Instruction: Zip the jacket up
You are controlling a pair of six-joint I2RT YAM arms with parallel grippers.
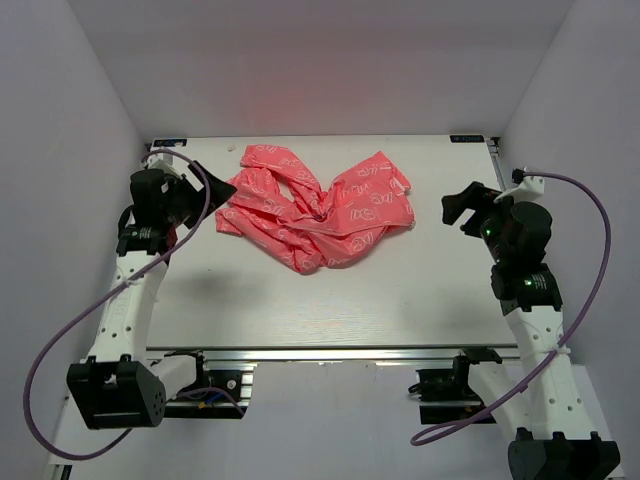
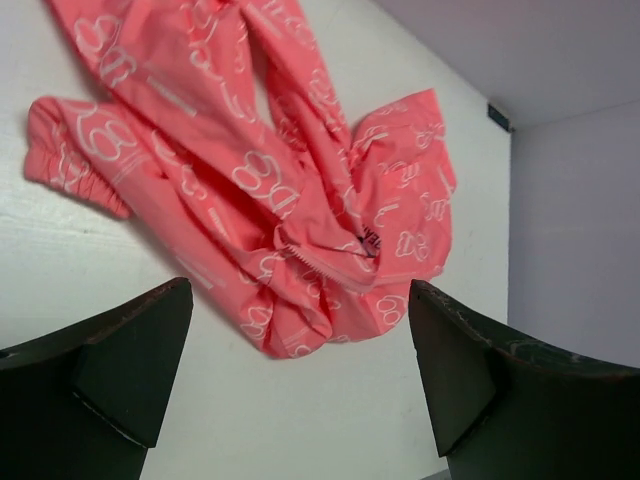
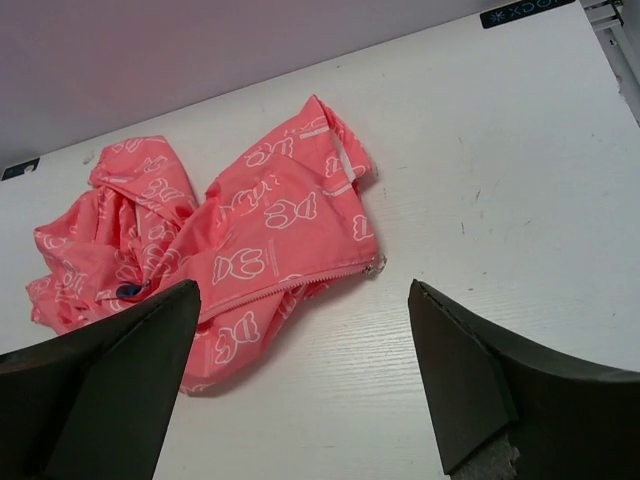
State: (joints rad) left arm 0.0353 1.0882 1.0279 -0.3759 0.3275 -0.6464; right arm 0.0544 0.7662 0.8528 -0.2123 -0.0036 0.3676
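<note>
My open left gripper should keep moving over the jacket's bunched far end [image 1: 264, 160], which lies uncovered beside it, until a fold [image 1: 256, 181] stands between the gripper's fingers.
The coral-pink jacket [image 1: 315, 210] with its white print lies crumpled on the white table [image 1: 330, 300], towards the back middle. My left gripper [image 1: 213, 186] hovers just left of it, open, with nothing between its fingers. My right gripper [image 1: 458, 208] hangs open to the jacket's right, a short gap away. In the left wrist view the jacket [image 2: 260, 180] fills the upper frame beyond the left gripper [image 2: 300, 300], and a line of zipper teeth [image 2: 320, 262] shows. In the right wrist view the jacket [image 3: 270, 230] lies ahead of the right gripper [image 3: 303, 295]; its zipper [image 3: 290, 287] ends in a metal slider [image 3: 375, 266].
White walls close in the table on the left, right and back. A metal rail [image 1: 330, 353] runs along the near edge between the arm bases. A small black label [image 1: 467, 139] sits at the back right corner. Purple cables loop beside both arms.
</note>
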